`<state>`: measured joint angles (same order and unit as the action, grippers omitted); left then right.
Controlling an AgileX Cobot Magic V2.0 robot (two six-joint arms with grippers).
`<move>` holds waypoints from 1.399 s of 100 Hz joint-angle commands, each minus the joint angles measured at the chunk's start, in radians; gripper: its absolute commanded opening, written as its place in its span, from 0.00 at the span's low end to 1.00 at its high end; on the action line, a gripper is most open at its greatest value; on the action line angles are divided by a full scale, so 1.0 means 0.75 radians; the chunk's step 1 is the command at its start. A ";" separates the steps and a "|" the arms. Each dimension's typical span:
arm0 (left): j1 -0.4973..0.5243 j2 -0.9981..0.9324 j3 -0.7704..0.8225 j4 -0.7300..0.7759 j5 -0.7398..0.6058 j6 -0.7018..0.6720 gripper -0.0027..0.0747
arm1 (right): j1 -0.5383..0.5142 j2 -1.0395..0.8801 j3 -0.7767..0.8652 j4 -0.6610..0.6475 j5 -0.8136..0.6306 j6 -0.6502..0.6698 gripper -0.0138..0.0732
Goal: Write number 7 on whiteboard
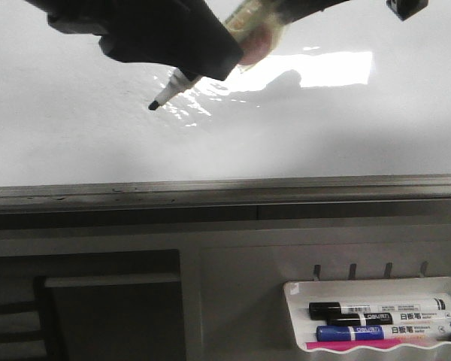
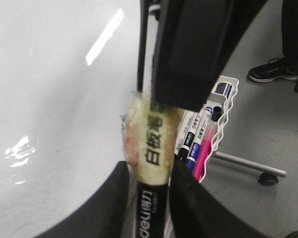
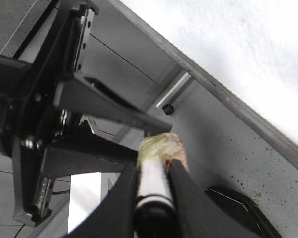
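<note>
The marker's fore part (image 1: 177,84) is held shut in my left gripper, so that gripper should open and move away before my right gripper, which is holding the marker's rear body (image 2: 149,54), writes the 7.
The whiteboard (image 1: 323,135) fills the upper front view, with a bright reflection on it and a grey lower edge. No number 7 or other drawn mark shows on it. A white marker (image 1: 182,80) with a yellowish tape wrap points down-left, its black tip in the air, clear of the board. My left gripper (image 1: 229,60) is shut on the marker's fore part, as the left wrist view (image 2: 151,173) shows. My right gripper (image 3: 153,171) is shut on the rear barrel, facing the left one across the tape.
A white marker tray (image 1: 301,289) hangs below the board at the lower right, holding black, blue and pink markers; it also shows in the left wrist view (image 2: 223,99). A person's shoe (image 2: 273,72) and a caster leg (image 2: 248,163) are on the floor.
</note>
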<state>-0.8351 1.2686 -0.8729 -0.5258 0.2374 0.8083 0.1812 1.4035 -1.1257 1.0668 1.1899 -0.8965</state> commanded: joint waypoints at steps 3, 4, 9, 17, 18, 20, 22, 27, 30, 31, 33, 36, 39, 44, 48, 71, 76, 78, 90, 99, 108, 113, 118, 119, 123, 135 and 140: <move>0.028 -0.058 -0.045 -0.072 -0.125 -0.004 0.57 | 0.003 -0.045 -0.039 0.071 -0.013 -0.027 0.09; 0.031 -0.063 -0.045 -0.080 -0.125 -0.004 0.61 | 0.003 -0.045 -0.039 0.069 -0.017 -0.027 0.09; 0.056 -0.072 -0.045 -0.119 -0.135 -0.004 0.69 | 0.003 -0.062 -0.039 0.059 -0.042 -0.027 0.09; 0.117 -0.097 -0.045 -0.178 -0.141 -0.004 0.72 | 0.003 -0.100 -0.015 0.056 -0.112 -0.027 0.09; 0.123 -0.099 -0.045 -0.190 -0.141 -0.004 0.72 | 0.003 -0.104 -0.011 0.056 -0.121 -0.030 0.09; 0.142 -0.110 -0.045 -0.212 -0.141 -0.004 0.71 | 0.003 -0.119 0.000 0.056 -0.148 -0.030 0.09; 0.163 -0.118 -0.045 -0.229 -0.139 -0.004 0.71 | 0.003 -0.136 0.013 0.056 -0.178 -0.030 0.09; 0.216 -0.138 -0.045 -0.304 -0.136 -0.004 0.69 | 0.003 -0.181 0.054 0.056 -0.264 -0.037 0.09; 0.249 -0.150 -0.045 -0.338 -0.133 -0.004 0.68 | 0.003 -0.217 0.082 0.056 -0.320 -0.045 0.09; 0.265 -0.154 -0.045 -0.346 -0.131 -0.004 0.68 | 0.003 -0.226 0.096 0.056 -0.350 -0.051 0.09; 0.283 -0.162 -0.045 -0.368 -0.131 -0.004 0.67 | 0.003 -0.251 0.111 0.056 -0.394 -0.059 0.09; 0.326 -0.177 -0.045 -0.396 -0.125 -0.004 0.66 | 0.003 -0.285 0.150 0.058 -0.450 -0.076 0.09; 0.359 -0.189 -0.040 -0.431 -0.125 -0.004 0.65 | 0.003 -0.320 0.182 0.071 -0.501 -0.095 0.09; 0.415 -0.211 -0.033 -0.467 -0.125 -0.004 0.63 | 0.003 -0.390 0.236 0.102 -0.581 -0.134 0.09; 0.459 -0.229 -0.025 -0.485 -0.125 -0.004 0.61 | 0.003 -0.429 0.277 0.137 -0.632 -0.176 0.09; 0.630 -0.298 0.050 -0.516 -0.134 -0.004 0.55 | 0.003 -0.519 0.372 0.302 -0.813 -0.339 0.09; 0.650 -0.311 0.067 -0.519 -0.136 -0.004 0.55 | 0.003 -0.516 0.372 0.366 -0.850 -0.394 0.09; 0.657 -0.312 0.069 -0.522 -0.140 -0.004 0.55 | 0.003 -0.513 0.372 0.385 -0.866 -0.421 0.09; 0.674 -0.328 0.093 -0.522 -0.183 -0.004 0.55 | 0.003 -0.485 0.372 0.583 -0.912 -0.615 0.09; 0.674 -0.328 0.093 -0.524 -0.207 -0.004 0.55 | 0.003 -0.435 0.369 0.678 -0.924 -0.718 0.09; 0.674 -0.328 0.093 -0.524 -0.220 -0.004 0.55 | 0.003 -0.373 0.359 0.781 -0.912 -0.818 0.09; 0.674 -0.328 0.093 -0.524 -0.229 -0.004 0.55 | 0.003 -0.339 0.348 0.823 -0.894 -0.861 0.09; 0.674 -0.328 0.093 -0.524 -0.235 -0.004 0.55 | 0.003 -0.307 0.333 0.848 -0.876 -0.879 0.09; 0.674 -0.328 0.093 -0.524 -0.235 -0.004 0.55 | 0.003 -0.298 0.330 0.851 -0.876 -0.881 0.09; 0.674 -0.328 0.093 -0.524 -0.239 -0.004 0.55 | 0.003 -0.276 0.316 0.857 -0.867 -0.879 0.09; 0.674 -0.328 0.093 -0.535 -0.242 -0.004 0.55 | 0.003 -0.218 0.285 0.861 -0.864 -0.879 0.09; 0.674 -0.328 0.093 -0.538 -0.242 -0.004 0.55 | 0.003 -0.195 0.275 0.861 -0.864 -0.879 0.09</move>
<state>-0.3317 1.0423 -0.7760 -0.9089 0.1091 0.8083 0.1812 1.2569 -0.8760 1.6572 0.5094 -1.5356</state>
